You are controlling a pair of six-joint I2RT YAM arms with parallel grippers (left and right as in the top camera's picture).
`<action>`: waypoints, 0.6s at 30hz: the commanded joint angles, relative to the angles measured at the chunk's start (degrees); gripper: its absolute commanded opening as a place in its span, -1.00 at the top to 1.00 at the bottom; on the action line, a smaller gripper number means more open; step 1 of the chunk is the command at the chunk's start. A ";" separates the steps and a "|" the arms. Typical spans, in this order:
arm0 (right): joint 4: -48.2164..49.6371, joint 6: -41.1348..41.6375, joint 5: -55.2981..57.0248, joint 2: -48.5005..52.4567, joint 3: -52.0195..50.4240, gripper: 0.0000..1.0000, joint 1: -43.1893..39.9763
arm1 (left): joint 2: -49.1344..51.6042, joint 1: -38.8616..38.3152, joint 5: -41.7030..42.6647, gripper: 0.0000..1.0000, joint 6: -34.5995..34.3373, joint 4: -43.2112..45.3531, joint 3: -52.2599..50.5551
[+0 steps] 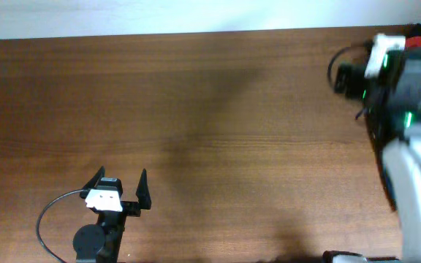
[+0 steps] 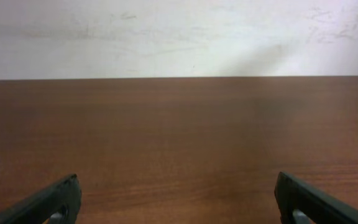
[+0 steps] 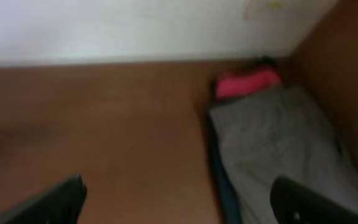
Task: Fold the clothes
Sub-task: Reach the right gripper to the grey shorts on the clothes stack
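Observation:
The grey-olive shorts' corner (image 3: 219,116) is uncovered on top of the pile next to open wood. My right gripper goes on moving down toward it until the open fingers are on both sides of its edge (image 3: 224,148).
The grey-olive shorts (image 3: 278,143) lie on top of a small pile at the right of the right wrist view, against the table's far right corner. My right gripper (image 3: 176,186) is open and empty. It hovers over the bare wood just left of the pile, and its right finger overlaps the shorts' near edge in the picture. My left gripper (image 1: 122,175) is open and empty near the front left of the table, far from the shorts; it also shows in the left wrist view (image 2: 176,186) over bare wood. The right arm (image 1: 408,109) is blurred at the right edge.
A red garment (image 3: 247,82) lies behind the shorts, and also shows in the overhead view (image 1: 416,32). A dark navy garment (image 3: 219,180) edges out under the shorts' left side. The brown wooden table (image 1: 196,109) ends at a white wall at the back.

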 commanded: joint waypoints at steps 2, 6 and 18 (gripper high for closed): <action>-9.79 -0.83 3.91 12.46 17.44 -0.98 -2.12 | -0.17 0.26 0.61 -0.99 1.11 0.22 -0.37; -10.16 -1.05 4.87 19.98 21.84 -0.97 -2.78 | -0.17 0.26 0.61 -0.98 1.11 0.22 -0.37; 0.13 -1.01 11.39 34.16 21.81 -0.98 -7.43 | -0.17 0.26 0.61 -0.98 1.14 0.22 -0.37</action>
